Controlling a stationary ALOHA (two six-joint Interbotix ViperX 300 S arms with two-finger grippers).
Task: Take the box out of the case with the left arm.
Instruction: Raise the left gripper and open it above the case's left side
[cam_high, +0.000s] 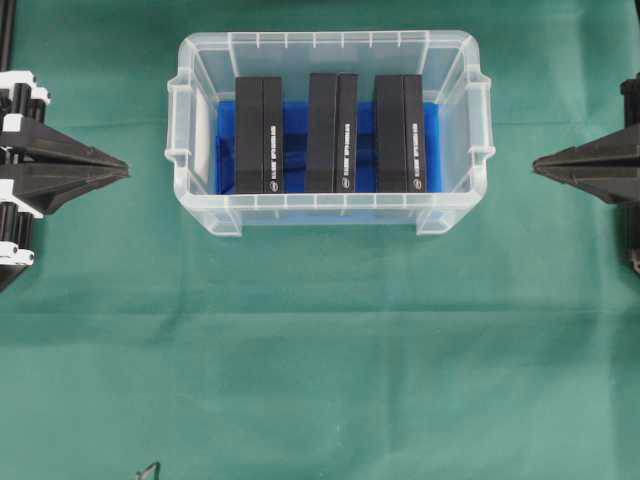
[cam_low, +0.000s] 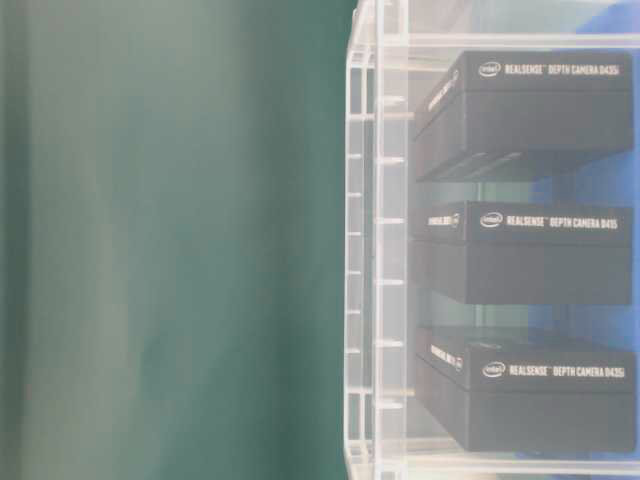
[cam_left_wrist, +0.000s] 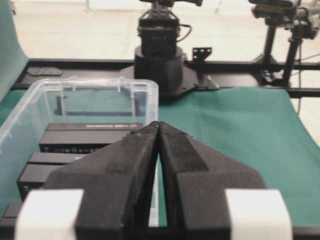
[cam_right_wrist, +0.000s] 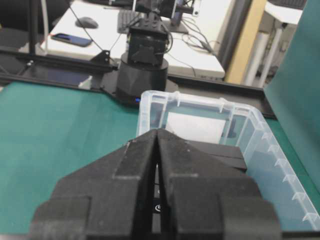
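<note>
My left gripper should back away, turn its fingers down and open before it reaches in, because it is pointing shut at the case's side (cam_high: 183, 125).
The clear plastic case (cam_high: 200, 205) stands at the back middle of the green table, its floor lined in blue. Three black boxes stand on edge inside it: a left box (cam_high: 258, 135), a middle box (cam_high: 332, 132) and a right box (cam_high: 399, 133). The table-level view shows the boxes (cam_low: 530, 255) through the case wall (cam_low: 365, 260). My left gripper (cam_high: 125, 168) rests at the left edge, shut and empty, its tips pointing at the case from a short way off. My right gripper (cam_high: 537, 165) rests at the right edge, also shut and empty. In the wrist views the left gripper (cam_left_wrist: 158, 124) and right gripper (cam_right_wrist: 157, 131) have tips touching.
Green cloth (cam_high: 320, 360) covers the table in front of the case. A small dark metal object (cam_high: 148, 470) lies at the front edge. The opposite arm's base (cam_left_wrist: 159, 55) stands beyond the case in the left wrist view.
</note>
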